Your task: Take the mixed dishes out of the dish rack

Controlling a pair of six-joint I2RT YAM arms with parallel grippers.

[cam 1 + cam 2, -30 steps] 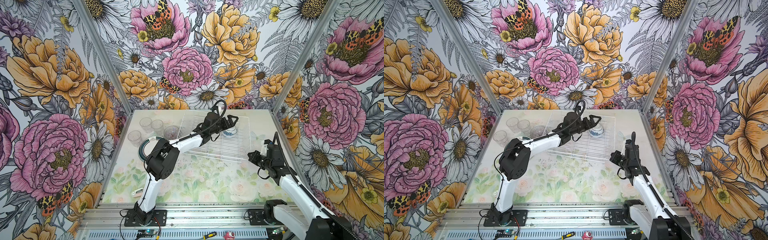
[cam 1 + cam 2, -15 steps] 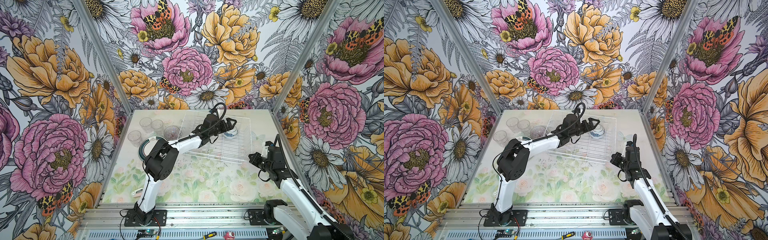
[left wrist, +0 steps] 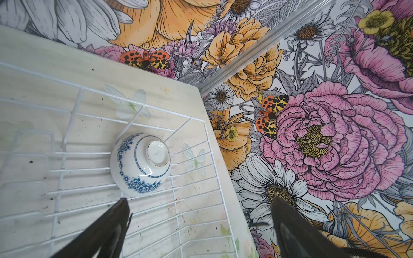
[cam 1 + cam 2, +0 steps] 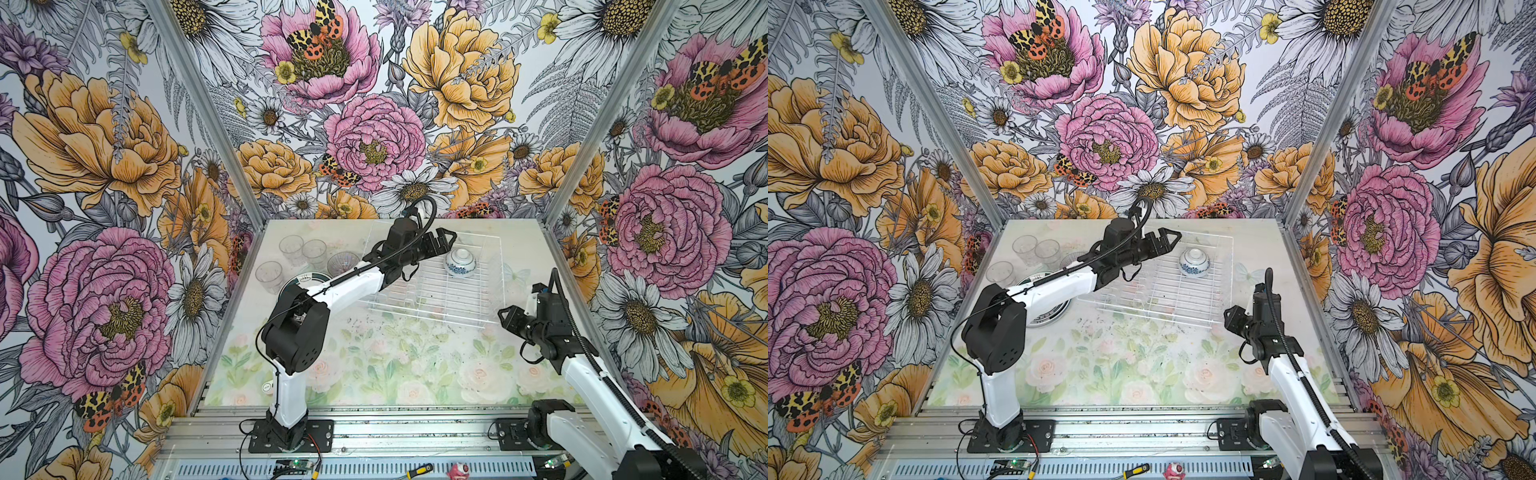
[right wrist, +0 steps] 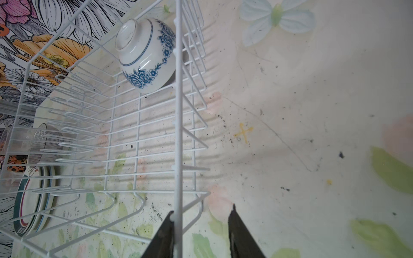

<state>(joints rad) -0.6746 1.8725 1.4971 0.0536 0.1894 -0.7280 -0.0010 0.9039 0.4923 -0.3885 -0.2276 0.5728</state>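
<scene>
My left gripper should back off and my right gripper should take the bowl, since it lies past my left gripper at the rack's far corner.
The white wire dish rack stands right of the table's middle. One small white bowl with blue flowers lies upside down at its far right. My left gripper hovers open over the rack, just left of the bowl, holding nothing. My right gripper is at the rack's near right corner. Its jaws are apart, and the rim wire runs between them, touching one finger.
On the table left of the rack stand three clear tumblers, a ribbed glass bowl and stacked dark-rimmed plates, partly under my left arm. Flowered walls close in three sides. A screwdriver lies on the front rail.
My right gripper's jaws have parted; they were shut at the rack's corner. My left arm has moved left, my right arm has barely shifted, and the bowl and the rack have shifted slightly toward the front.
</scene>
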